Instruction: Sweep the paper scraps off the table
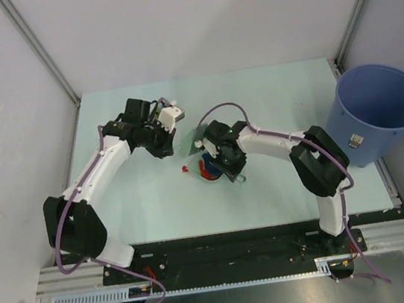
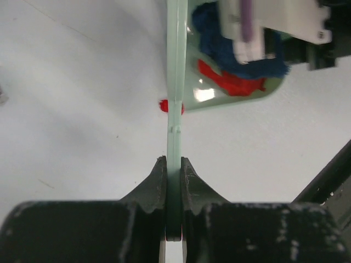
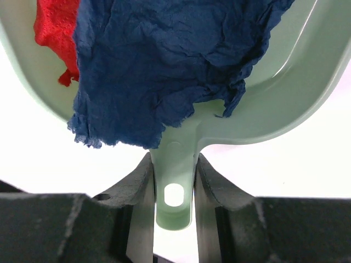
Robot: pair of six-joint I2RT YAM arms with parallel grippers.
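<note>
The dark blue scrap (image 3: 164, 71) crowds the dustpan all the way to its handle. My right gripper should first tip the dustpan out into the bucket (image 1: 383, 99), and then I should sweep the small red scrap.
My right gripper (image 3: 174, 159) (image 1: 224, 165) is shut on the handle of the pale green dustpan (image 3: 307, 82), which lies low over the table (image 1: 270, 97) at its middle. In the pan lie a crumpled dark blue paper scrap (image 3: 164, 60) and a red one (image 3: 52, 27). My left gripper (image 2: 174, 161) (image 1: 168, 132) is shut on a thin pale green plastic sweeper (image 2: 176, 66), seen edge-on, standing against the pan's open left side (image 2: 236, 96). One small red scrap (image 2: 163, 105) (image 1: 185, 169) lies on the table just left of the sweeper, outside the pan.
A big round blue bucket (image 1: 377, 112) stands at the table's right edge. Grey walls and metal frame posts (image 1: 37, 50) enclose the back and sides. The arm bases sit on a black rail (image 1: 231, 249) at the near edge.
</note>
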